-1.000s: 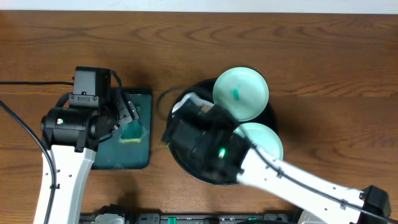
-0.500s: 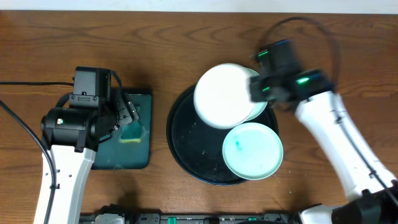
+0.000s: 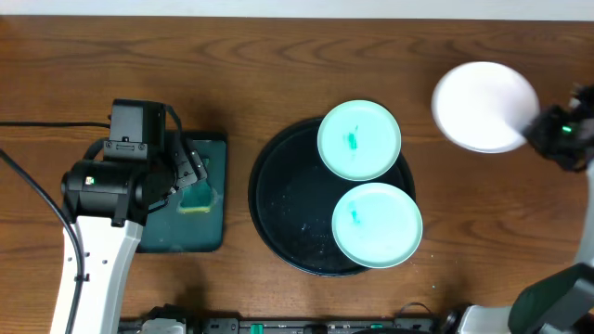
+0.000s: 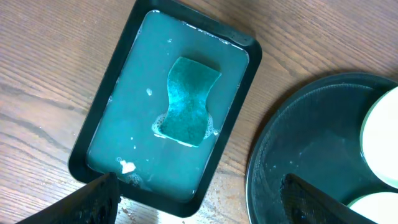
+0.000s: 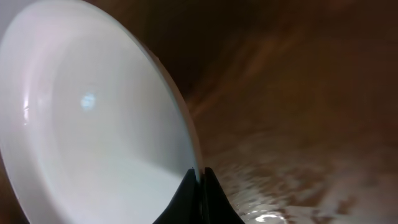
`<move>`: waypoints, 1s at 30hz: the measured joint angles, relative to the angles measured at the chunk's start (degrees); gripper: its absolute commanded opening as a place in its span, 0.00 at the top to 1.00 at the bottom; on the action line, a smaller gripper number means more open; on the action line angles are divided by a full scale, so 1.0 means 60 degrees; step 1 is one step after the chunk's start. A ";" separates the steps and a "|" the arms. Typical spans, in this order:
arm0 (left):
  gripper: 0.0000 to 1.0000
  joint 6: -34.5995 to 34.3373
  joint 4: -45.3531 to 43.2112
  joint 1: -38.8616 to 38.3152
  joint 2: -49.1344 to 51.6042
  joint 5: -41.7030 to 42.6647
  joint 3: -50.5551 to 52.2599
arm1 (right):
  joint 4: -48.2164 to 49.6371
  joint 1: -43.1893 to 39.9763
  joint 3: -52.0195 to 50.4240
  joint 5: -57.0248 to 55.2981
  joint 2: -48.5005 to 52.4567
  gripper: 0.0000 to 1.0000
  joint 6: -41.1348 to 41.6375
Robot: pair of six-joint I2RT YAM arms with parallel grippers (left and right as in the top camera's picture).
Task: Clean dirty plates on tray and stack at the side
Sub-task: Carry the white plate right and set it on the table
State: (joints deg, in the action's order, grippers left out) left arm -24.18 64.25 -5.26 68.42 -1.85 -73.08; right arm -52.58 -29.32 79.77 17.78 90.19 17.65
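The white plate (image 3: 481, 105) is clean and hangs above open wood (image 3: 492, 161) away from the black tray, so the robot's right gripper should go on lowering it until it lies flat.
Two pale mint plates (image 3: 359, 140) (image 3: 377, 224), each with a teal smear, lie on the right side of the round black tray (image 3: 288, 209). My right gripper (image 3: 548, 130) is shut on the rim of the white plate (image 3: 483, 107) and holds it over the table far right of the tray. In the right wrist view the fingers (image 5: 200, 177) pinch the white plate's (image 5: 93, 124) edge. My left gripper (image 4: 199, 202) is open and empty, hovering over the near edge of the green tray. The black tray (image 4: 311, 143) and a mint plate edge (image 4: 379, 137) show in the left wrist view.
A rectangular dark-green tray (image 3: 213, 148) with soapy water and a teal sponge (image 3: 197, 197) sits left of the black tray; it also shows in the left wrist view (image 4: 112, 93) with the sponge (image 4: 188, 99). A black cable (image 3: 28, 186) runs at the far left.
My right arm has carried the white plate from over the black tray out to the far right. The upper mint plate is uncovered again. The left arm has not moved.
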 measured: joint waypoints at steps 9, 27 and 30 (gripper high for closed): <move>0.17 0.0000 0.0000 0.0000 0.0000 0.0000 0.0000 | 0.0601 -0.1628 0.0000 -0.0018 0.2674 0.99 -0.0051; 0.17 0.0000 0.0040 0.0000 0.0000 0.0000 0.0000 | 0.0382 -0.1690 -0.0004 0.0117 0.2226 0.34 -0.0215; 0.17 0.0000 0.0044 0.0000 0.0000 0.0004 0.0000 | -0.0011 -0.1468 0.0000 0.0313 0.0758 0.34 -0.0477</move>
State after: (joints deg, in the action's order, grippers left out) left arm -24.18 64.51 -5.26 68.42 -1.83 -73.08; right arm -52.64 -38.13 79.77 19.66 94.74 14.79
